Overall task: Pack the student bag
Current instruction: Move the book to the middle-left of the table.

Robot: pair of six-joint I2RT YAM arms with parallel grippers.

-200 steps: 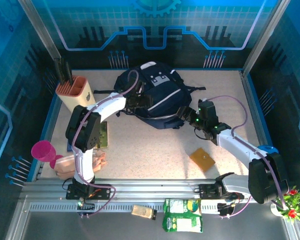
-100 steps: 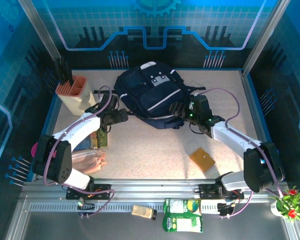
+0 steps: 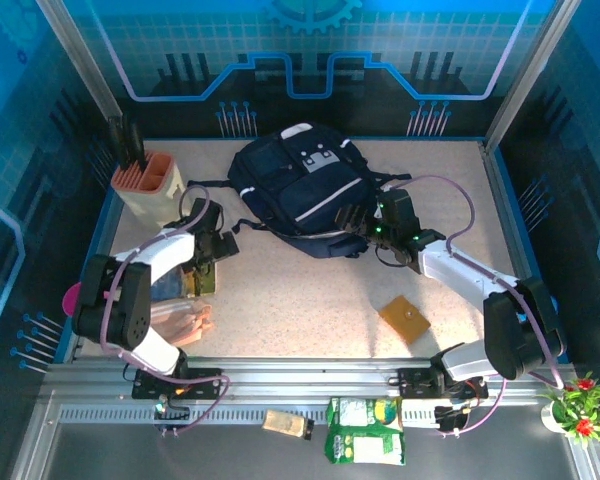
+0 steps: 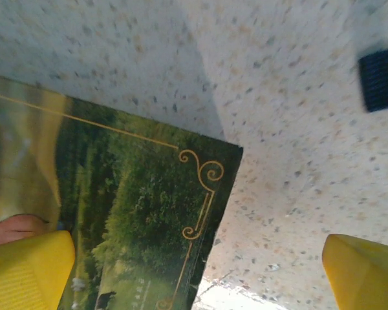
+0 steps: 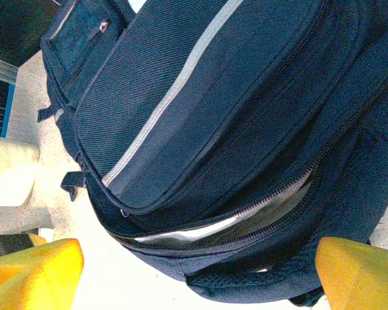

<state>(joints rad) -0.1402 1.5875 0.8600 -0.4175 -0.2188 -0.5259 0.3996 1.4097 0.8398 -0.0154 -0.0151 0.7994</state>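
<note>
The book (image 3: 203, 282) lies flat under my left gripper, far from my right gripper, so I should slide it to the open middle (image 3: 257, 275) and take it with both grippers.
The student bag (image 3: 300, 188), dark navy with white piping, lies at the back middle of the table. In the right wrist view the student bag (image 5: 200, 116) has a zip part open, with a pale lining (image 5: 226, 223) inside. My right gripper (image 3: 352, 220) is open at the bag's near right edge, and my right gripper (image 5: 197, 278) holds nothing between its yellow fingertips (image 5: 32, 271). My left gripper (image 3: 218, 246) is open to the left of the bag. Under my left gripper (image 4: 197, 278) lies the corner of a green book (image 4: 136, 213) with gold scrollwork.
A beige holder with dark handles (image 3: 150, 185) stands at the back left. A pink cup (image 3: 75, 298) and pinkish items (image 3: 185, 322) sit at the left edge. An orange-brown square (image 3: 404, 318) lies front right. A green packet (image 3: 365, 430) rests on the front rail. A black strap end (image 4: 380, 77) lies near the book.
My left arm swung off the bag, leftward and down over the green book, its jaws spreading wider. My right gripper edged left toward the bag's zip and opened wider.
</note>
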